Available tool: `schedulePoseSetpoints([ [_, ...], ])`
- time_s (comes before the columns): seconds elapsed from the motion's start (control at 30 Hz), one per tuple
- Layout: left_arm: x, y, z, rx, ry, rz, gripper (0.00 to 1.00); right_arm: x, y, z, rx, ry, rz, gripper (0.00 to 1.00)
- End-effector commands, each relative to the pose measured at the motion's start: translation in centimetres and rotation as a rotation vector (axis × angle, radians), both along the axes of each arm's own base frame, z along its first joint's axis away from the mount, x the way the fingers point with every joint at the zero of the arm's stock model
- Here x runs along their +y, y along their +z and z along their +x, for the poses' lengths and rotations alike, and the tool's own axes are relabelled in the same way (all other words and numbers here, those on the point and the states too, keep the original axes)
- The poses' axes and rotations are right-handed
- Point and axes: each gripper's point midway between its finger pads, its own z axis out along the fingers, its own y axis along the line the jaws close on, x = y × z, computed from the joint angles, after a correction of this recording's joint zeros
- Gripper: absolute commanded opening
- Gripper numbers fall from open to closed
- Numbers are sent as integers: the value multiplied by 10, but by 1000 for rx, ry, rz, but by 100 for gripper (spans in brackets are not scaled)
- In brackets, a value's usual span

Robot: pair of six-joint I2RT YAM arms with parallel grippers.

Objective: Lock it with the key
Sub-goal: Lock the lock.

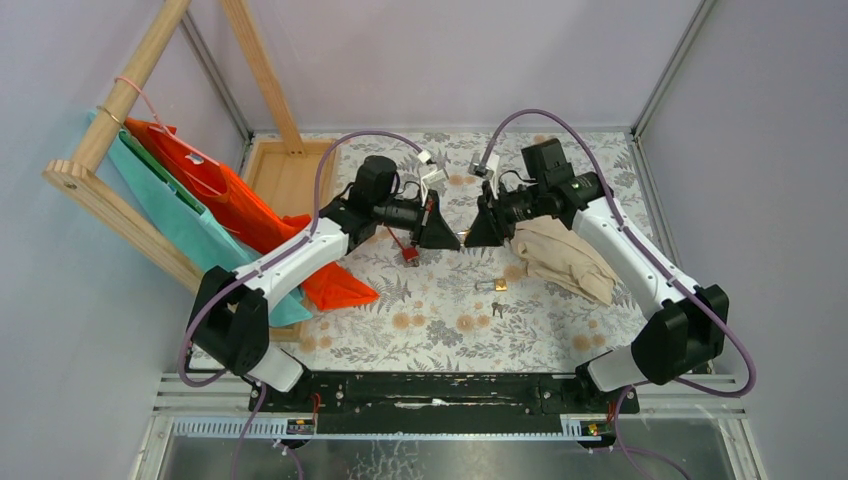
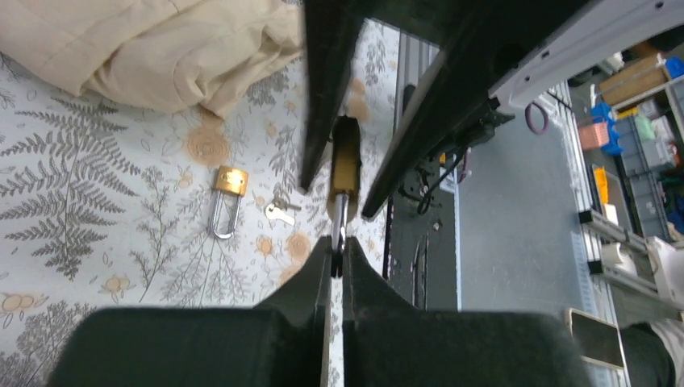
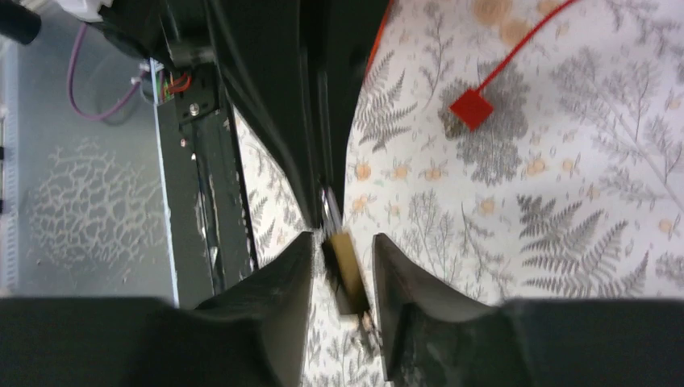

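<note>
My right gripper's fingers reach past the key to the brass padlock's body (image 3: pixel 348 278). That gripper should open, back away and pinch the key (image 3: pixel 368 334) to pull it out.
The lock (image 1: pixel 410 255), a small red body on a thin red cable, lies on the fern-print table below my left gripper (image 1: pixel 455 238); the right wrist view shows the lock (image 3: pixel 472 109) lying free. My left gripper (image 2: pixel 337 262) is shut on the steel shackle (image 2: pixel 340 226) of a brass padlock (image 2: pixel 345 161) held in the air. My right gripper (image 1: pixel 468 239) faces it. Around that brass padlock (image 3: pixel 348 270) my right gripper (image 3: pixel 343 250) stands open, with a gap on each side. A small key (image 2: pixel 278 211) lies on the table (image 1: pixel 497 308).
A second brass padlock (image 1: pixel 497 286) lies near the key. A beige cloth (image 1: pixel 560 255) sits under the right arm. A wooden rack (image 1: pixel 110 130) with orange and teal bags (image 1: pixel 215 195) and a wooden tray (image 1: pixel 285 175) stand at the left.
</note>
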Motion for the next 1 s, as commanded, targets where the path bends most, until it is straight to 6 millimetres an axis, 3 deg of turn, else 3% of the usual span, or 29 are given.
schedulePoseSetpoints([
  [0.0,-4,25,-3,-140,-37,-45,0,24,32,8,-228,91,99,51],
  [0.07,5,21,4,-159,-12,-23,0,20,29,8,-238,87,86,69],
  [0.13,10,18,9,-186,5,-2,0,17,28,7,-242,82,80,80],
  [0.4,19,12,14,-230,28,32,0,9,28,4,-261,89,48,87],
  [0.67,26,16,13,-278,26,30,0,-7,7,3,-289,67,-47,82],
  [0.97,27,15,8,-287,1,27,0,-11,-1,1,-269,84,-70,54],
])
